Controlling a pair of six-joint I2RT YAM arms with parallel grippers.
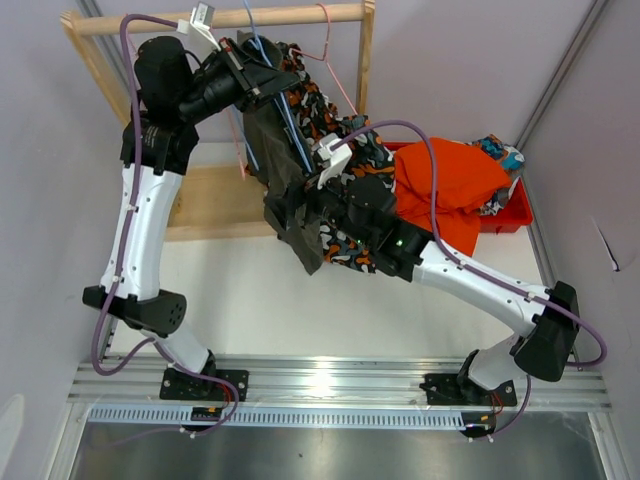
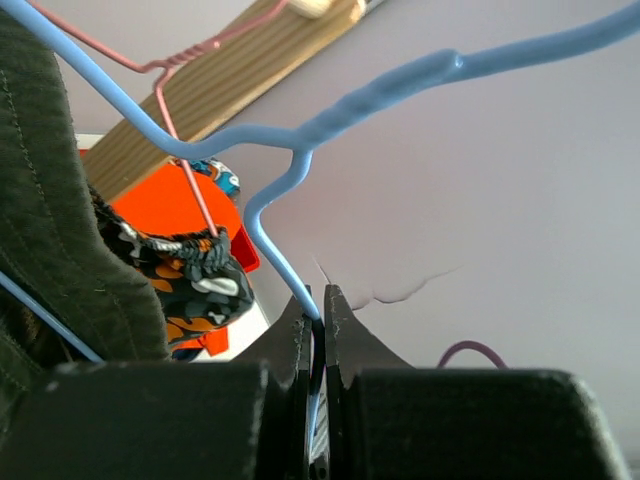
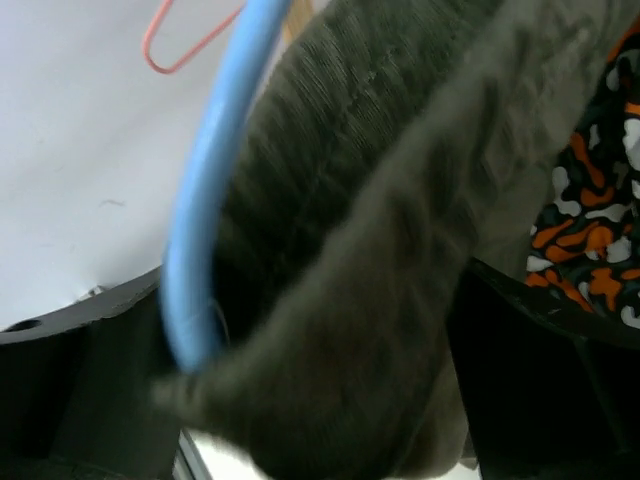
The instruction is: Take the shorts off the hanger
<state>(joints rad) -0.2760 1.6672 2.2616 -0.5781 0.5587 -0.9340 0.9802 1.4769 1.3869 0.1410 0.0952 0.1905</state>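
Next, I grip fabric alone with my right gripper and pull it off the wire, because the blue hanger's wire lies between my right gripper's fingers beside the olive shorts.
Olive green shorts hang on a blue wire hanger under the wooden rack. My left gripper is shut on the blue hanger's wire, which runs between its fingertips in the left wrist view. My right gripper is at the lower part of the olive shorts; its jaws stand wide apart with the fabric and the hanger's blue wire between them. Blotch-print shorts hang behind on a pink hanger. The picture is blurred in the right wrist view.
A red bin at the right holds bright orange shorts and teal-print shorts. The rack's wooden base lies on the white table at the left. Grey walls stand close behind and at both sides.
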